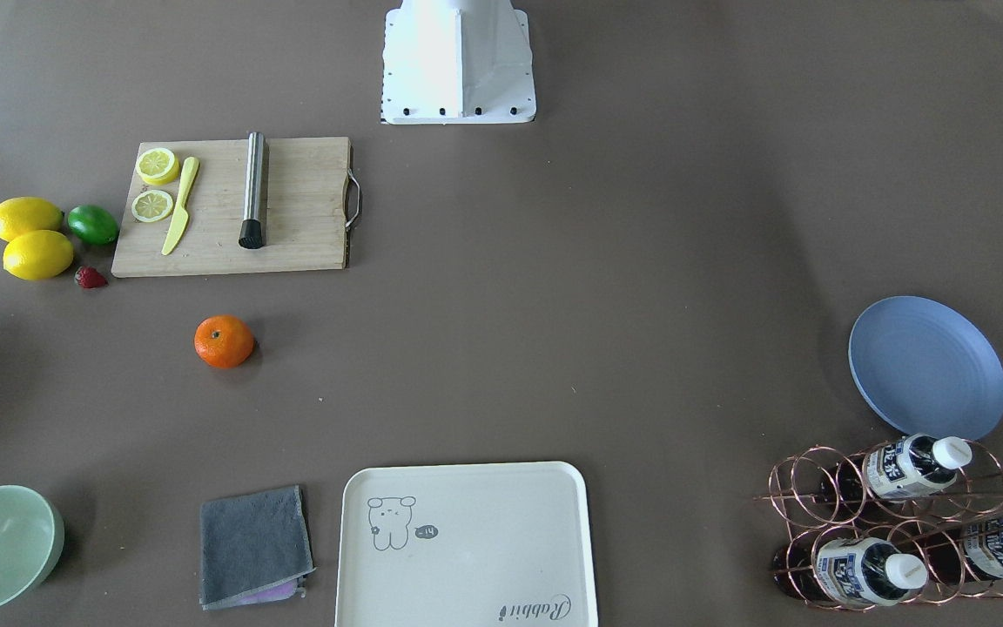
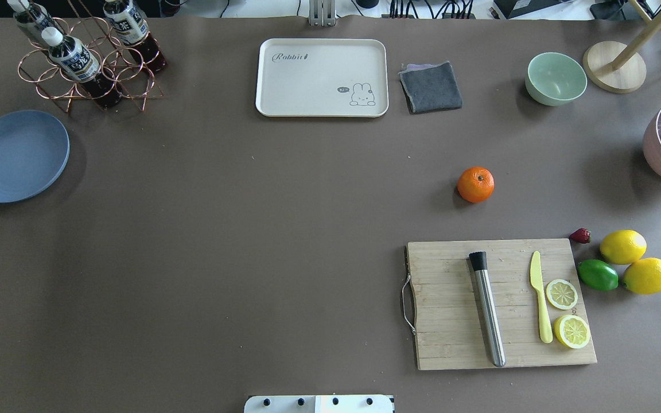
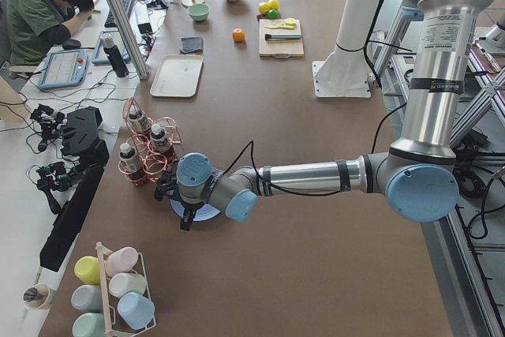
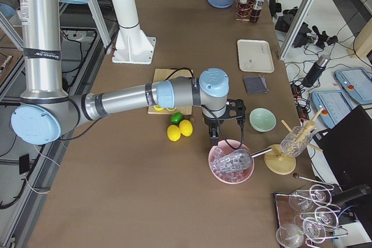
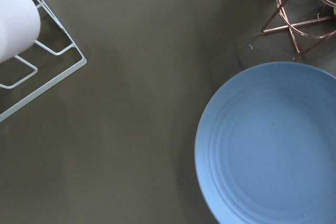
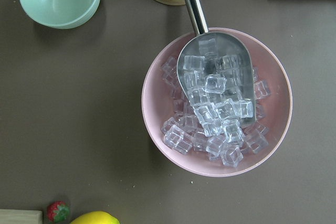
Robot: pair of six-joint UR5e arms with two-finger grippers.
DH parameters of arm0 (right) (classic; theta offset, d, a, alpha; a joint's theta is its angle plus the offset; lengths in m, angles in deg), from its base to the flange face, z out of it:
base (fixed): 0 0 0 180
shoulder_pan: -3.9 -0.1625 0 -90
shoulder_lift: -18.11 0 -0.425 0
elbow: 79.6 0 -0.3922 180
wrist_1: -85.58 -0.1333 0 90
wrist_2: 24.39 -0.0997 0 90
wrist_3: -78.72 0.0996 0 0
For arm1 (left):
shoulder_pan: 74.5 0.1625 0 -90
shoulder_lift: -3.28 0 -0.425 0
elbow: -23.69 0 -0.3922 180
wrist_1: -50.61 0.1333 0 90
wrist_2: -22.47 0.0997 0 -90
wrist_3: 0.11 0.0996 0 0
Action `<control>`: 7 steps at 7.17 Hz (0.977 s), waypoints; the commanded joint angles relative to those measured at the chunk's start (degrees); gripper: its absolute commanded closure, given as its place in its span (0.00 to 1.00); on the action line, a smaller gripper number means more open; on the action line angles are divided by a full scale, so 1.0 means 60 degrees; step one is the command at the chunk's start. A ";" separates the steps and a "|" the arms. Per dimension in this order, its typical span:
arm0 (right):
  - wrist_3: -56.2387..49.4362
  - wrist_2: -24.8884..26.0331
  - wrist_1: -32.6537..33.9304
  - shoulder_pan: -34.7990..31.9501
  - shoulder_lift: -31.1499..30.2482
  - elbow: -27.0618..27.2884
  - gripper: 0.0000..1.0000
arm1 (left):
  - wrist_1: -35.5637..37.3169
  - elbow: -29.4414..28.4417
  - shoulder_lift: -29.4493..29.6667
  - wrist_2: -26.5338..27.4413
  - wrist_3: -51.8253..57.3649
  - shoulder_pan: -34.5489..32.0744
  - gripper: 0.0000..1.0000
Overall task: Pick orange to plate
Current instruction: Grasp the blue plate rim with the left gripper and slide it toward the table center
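Observation:
I can see that the blue plate's near rim (image 1: pixel 974 328) is clear of the bottle rack, so I keep moving my left gripper to that rim (image 5: pixel 199 153) until its fingers close on it.
The orange (image 1: pixel 224 340) lies alone on the brown table, just beyond the cutting board (image 2: pixel 502 304); it also appears as the orange (image 2: pixel 475 184). The blue plate (image 2: pixel 15 155) sits bare at the far left end, next to the bottle rack, and fills the lower right of the left wrist view as plate (image 5: pixel 273 145). My left gripper (image 3: pixel 186 219) hangs over the plate's near edge; I cannot tell whether it is open or shut. My right gripper (image 4: pixel 214 137) hovers between the lemons and the pink ice bowl, far from the orange; its state cannot be told either.
Lemons (image 2: pixel 634 261), a lime (image 2: pixel 597 275) and a strawberry (image 2: pixel 580 235) lie beside the board. A cream tray (image 2: pixel 322 77), grey cloth (image 2: pixel 431 86) and green bowl (image 2: pixel 556 78) line the far edge. A copper bottle rack (image 2: pixel 86 60) stands by the plate. A pink ice bowl (image 6: pixel 216 103) holds a scoop.

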 commanded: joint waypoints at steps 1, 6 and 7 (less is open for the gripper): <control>0.0301 -0.0019 0.0000 0.0141 0.0171 -0.0004 0.00 | -0.1779 -0.0836 0.0025 0.0028 -0.1302 0.1030 0.02; 0.0522 -0.0019 0.0000 0.0200 0.0260 0.0025 0.00 | -0.1918 -0.1644 0.0010 0.0043 -0.1336 0.1341 0.02; 0.0522 -0.0019 -0.0014 0.0229 0.0318 0.0025 0.00 | -0.1918 -0.1675 0.0011 0.0043 -0.1379 0.1357 0.05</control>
